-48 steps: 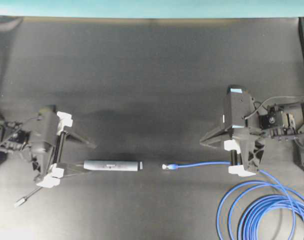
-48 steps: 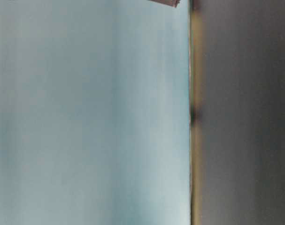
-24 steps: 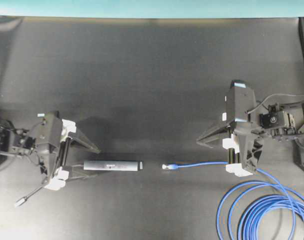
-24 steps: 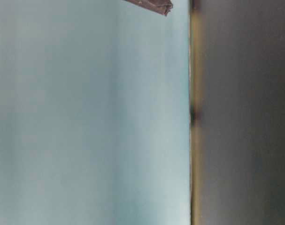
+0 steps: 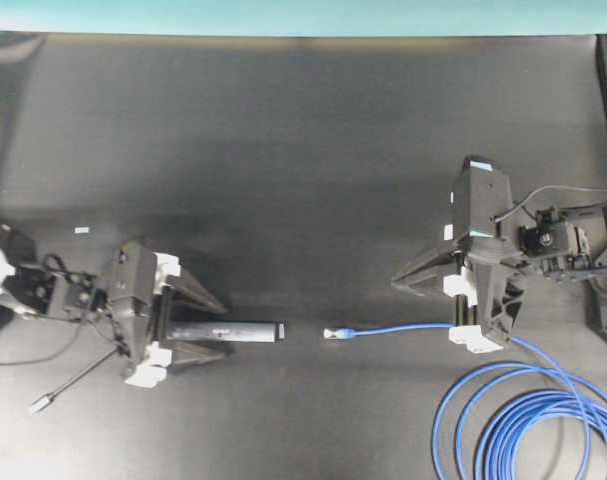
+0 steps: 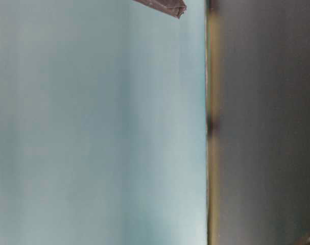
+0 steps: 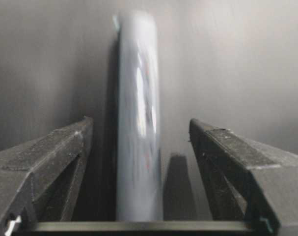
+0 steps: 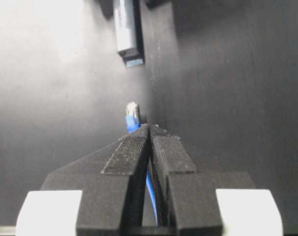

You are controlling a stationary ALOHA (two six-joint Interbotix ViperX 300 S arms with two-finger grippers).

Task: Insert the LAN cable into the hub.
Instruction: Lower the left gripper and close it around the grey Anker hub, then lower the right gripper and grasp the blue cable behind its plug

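Observation:
The thin grey cord (image 5: 87, 373) goes almost straight to its small plug (image 5: 41, 403), so the cord will trail along stiffly and stay stretched out when the robot lifts the hub.
The hub (image 5: 248, 331) is a slim silver-grey bar lying flat left of centre, its port end facing right. My left gripper (image 5: 225, 329) is open and straddles the hub's left half. In the left wrist view the hub (image 7: 136, 64) runs up between the spread fingers (image 7: 65, 147) with gaps on both sides. The LAN cable's plug (image 5: 333, 334) points at the hub from a short gap away. My right gripper (image 8: 149, 127) is shut, with the blue LAN cable (image 8: 149, 189) lying on the mat beneath its fingers. The plug (image 8: 133, 114) sticks out past their tips, and the hub (image 8: 126, 29) lies beyond it.
The blue cable's loose loops (image 5: 533, 420) lie at the lower right. The hub's thin grey cord ends in a small plug (image 5: 40, 404) at the lower left. A small white tag (image 5: 81, 230) lies on the mat. The table-level view is blurred and shows little.
My left gripper has come down toward the mat, and its open fingers have come from above the hub to either side of it. The right gripper and the cable have hardly moved.

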